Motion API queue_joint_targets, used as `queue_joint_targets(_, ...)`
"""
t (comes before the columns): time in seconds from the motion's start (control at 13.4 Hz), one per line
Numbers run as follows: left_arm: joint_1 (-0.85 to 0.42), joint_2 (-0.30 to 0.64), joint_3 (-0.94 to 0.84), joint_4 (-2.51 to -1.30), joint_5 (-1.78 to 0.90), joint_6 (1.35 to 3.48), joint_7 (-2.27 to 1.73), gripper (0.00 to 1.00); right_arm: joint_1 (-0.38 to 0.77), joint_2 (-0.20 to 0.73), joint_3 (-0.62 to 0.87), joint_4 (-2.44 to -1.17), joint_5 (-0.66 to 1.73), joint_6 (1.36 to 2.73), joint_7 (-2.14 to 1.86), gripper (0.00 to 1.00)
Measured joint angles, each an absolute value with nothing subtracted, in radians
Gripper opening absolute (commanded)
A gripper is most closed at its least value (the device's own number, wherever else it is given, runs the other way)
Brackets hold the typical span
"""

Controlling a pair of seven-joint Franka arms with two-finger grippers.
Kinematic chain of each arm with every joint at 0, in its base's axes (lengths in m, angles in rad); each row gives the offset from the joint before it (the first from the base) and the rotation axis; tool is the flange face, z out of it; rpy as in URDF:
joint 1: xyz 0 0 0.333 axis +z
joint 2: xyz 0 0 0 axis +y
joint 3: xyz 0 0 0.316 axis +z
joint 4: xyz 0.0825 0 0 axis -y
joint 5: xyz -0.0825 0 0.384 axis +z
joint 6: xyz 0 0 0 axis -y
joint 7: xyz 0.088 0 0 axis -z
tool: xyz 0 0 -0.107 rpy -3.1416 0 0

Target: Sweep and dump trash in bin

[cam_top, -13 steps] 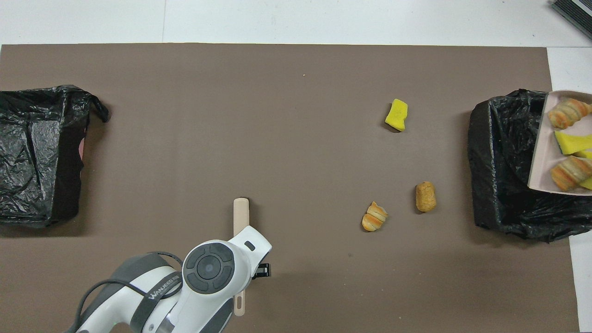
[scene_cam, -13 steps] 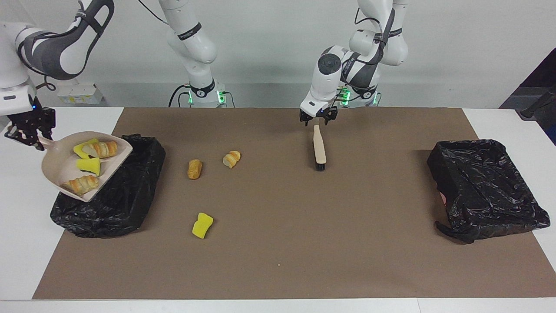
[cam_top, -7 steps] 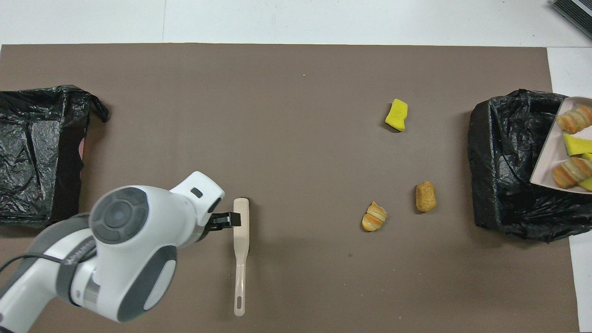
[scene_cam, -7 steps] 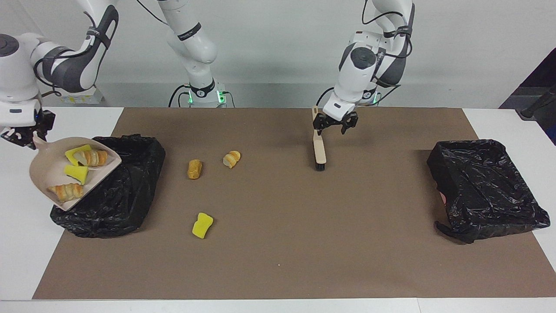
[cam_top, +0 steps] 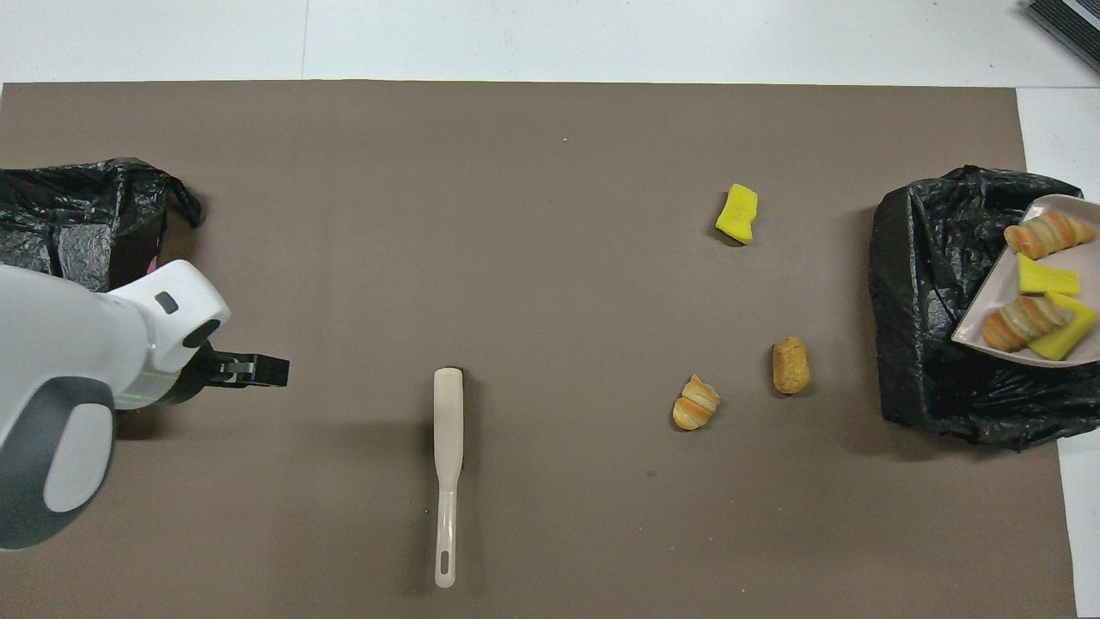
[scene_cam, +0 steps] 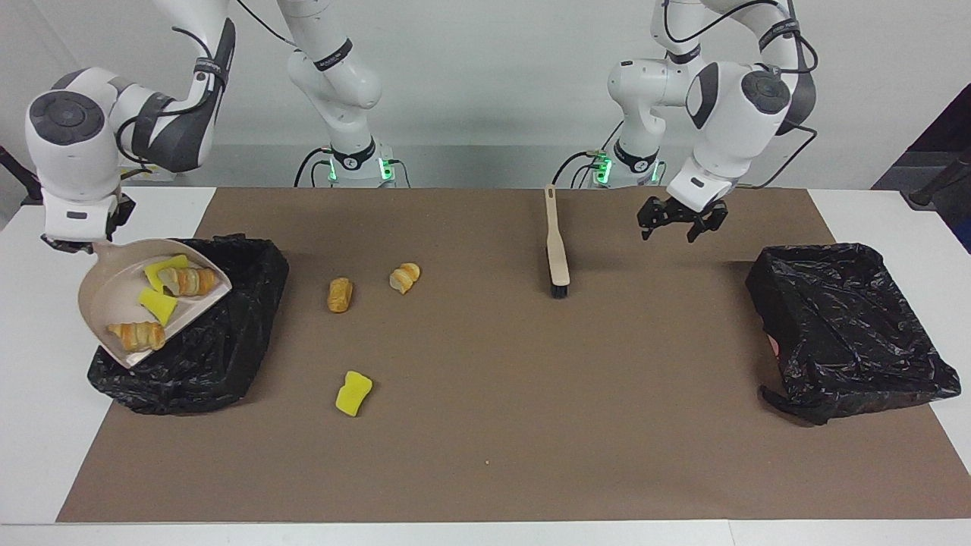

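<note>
The trash rests in the dustpan (scene_cam: 158, 305) at a shallow tilt, so next my right gripper tips the dustpan steeper and draws it back over the bin (scene_cam: 202, 353).
My right gripper (scene_cam: 78, 241) is shut on the handle of the beige dustpan (scene_cam: 106, 292), holding it tilted above the black-lined bin (scene_cam: 220, 334) at the right arm's end. In the pan lie two yellow sponge wedges (scene_cam: 159, 303) and two striped rolls (scene_cam: 136, 334). More trash lies on the brown mat: a tan roll (scene_cam: 340, 294), a striped roll (scene_cam: 405, 277) and a yellow sponge (scene_cam: 353, 393). The brush (scene_cam: 557, 254) lies flat on the mat, free. My left gripper (scene_cam: 677, 220) hangs open and empty over the mat between the brush and the second bin (scene_cam: 842, 318).
The second black-lined bin (cam_top: 77, 206) sits at the left arm's end of the mat, partly covered from above by the left arm. The mat's edge runs beneath both bins. A tiny crumb (scene_cam: 486, 462) lies on the mat, farther from the robots.
The left gripper left the brush and swung, open, toward the left arm's end bin. The brush stayed put. The right arm turned and shifted the loaded dustpan over its bin.
</note>
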State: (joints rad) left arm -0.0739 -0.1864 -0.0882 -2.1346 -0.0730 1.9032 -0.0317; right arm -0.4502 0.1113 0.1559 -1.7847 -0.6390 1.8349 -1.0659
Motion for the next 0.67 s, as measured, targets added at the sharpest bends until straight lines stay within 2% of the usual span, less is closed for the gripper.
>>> queue_joint_targets(0.3, -0.044, -0.15, -0.089, -1.859, -0.05, 1.652, 0.003, 1.0, -0.382, 0.105, 0.157, -1.777, -0.652, 1.737, -0.945, 0.0)
queue_joint_targets(0.67, -0.044, -0.142, -0.092, -1.706, -0.027, 1.492, 0.008, 1.0, -0.382, 0.104, 0.152, -1.748, -0.68, 1.618, -0.93, 0.0)
